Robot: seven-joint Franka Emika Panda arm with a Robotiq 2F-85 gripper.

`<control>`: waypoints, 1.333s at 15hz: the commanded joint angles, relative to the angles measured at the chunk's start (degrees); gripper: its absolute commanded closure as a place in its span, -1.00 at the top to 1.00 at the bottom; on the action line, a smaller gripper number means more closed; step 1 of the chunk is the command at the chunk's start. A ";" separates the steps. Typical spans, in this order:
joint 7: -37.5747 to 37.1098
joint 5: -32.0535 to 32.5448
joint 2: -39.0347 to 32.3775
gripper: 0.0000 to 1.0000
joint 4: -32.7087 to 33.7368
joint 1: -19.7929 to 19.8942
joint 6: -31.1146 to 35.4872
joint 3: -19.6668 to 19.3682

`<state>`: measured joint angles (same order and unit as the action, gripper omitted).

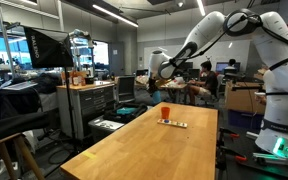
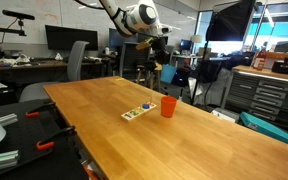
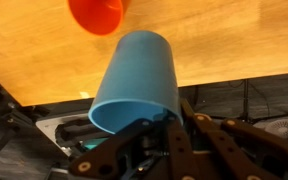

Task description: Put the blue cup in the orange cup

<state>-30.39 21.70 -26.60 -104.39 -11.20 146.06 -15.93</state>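
Note:
The blue cup (image 2: 167, 74) is hanging past the orange cup, so my gripper needs to move the blue cup back over the orange cup's opening (image 2: 168, 98) before it goes down and opens.
My gripper (image 3: 134, 128) is shut on the rim of the blue cup (image 3: 136, 80), which lies tilted in the jaws with its open mouth toward the camera. In an exterior view the gripper (image 2: 156, 58) holds the blue cup (image 2: 167, 73) in the air above the table's far edge. The orange cup (image 2: 168, 106) stands upright on the wooden table (image 2: 184, 140), below and a little in front of the held cup. It also shows in the wrist view (image 3: 97, 15) at the top edge and in an exterior view (image 1: 165, 111). The gripper (image 1: 156, 72) hangs beyond that cup.
A wooden peg board with coloured pieces (image 2: 137, 111) lies on the table beside the orange cup; it also shows in an exterior view (image 1: 173, 123). Office chairs (image 2: 79, 58), monitors and tool cabinets (image 1: 84, 105) surround the table.

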 commanded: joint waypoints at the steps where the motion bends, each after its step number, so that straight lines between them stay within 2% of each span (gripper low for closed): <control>1: -1.66 4.00 3.22 -0.95 -3.98 0.74 -0.12 -2.44; 5: -2.37 7.59 4.15 -0.95 -8.61 1.53 0.39 -4.29; 9: -3.02 8.91 3.82 -0.95 -11.56 2.38 1.82 -4.14; 20: -4.73 7.07 1.93 -0.95 -10.37 2.25 9.06 -4.11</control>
<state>-33.93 28.48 -24.97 -114.84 -9.16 153.30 -19.74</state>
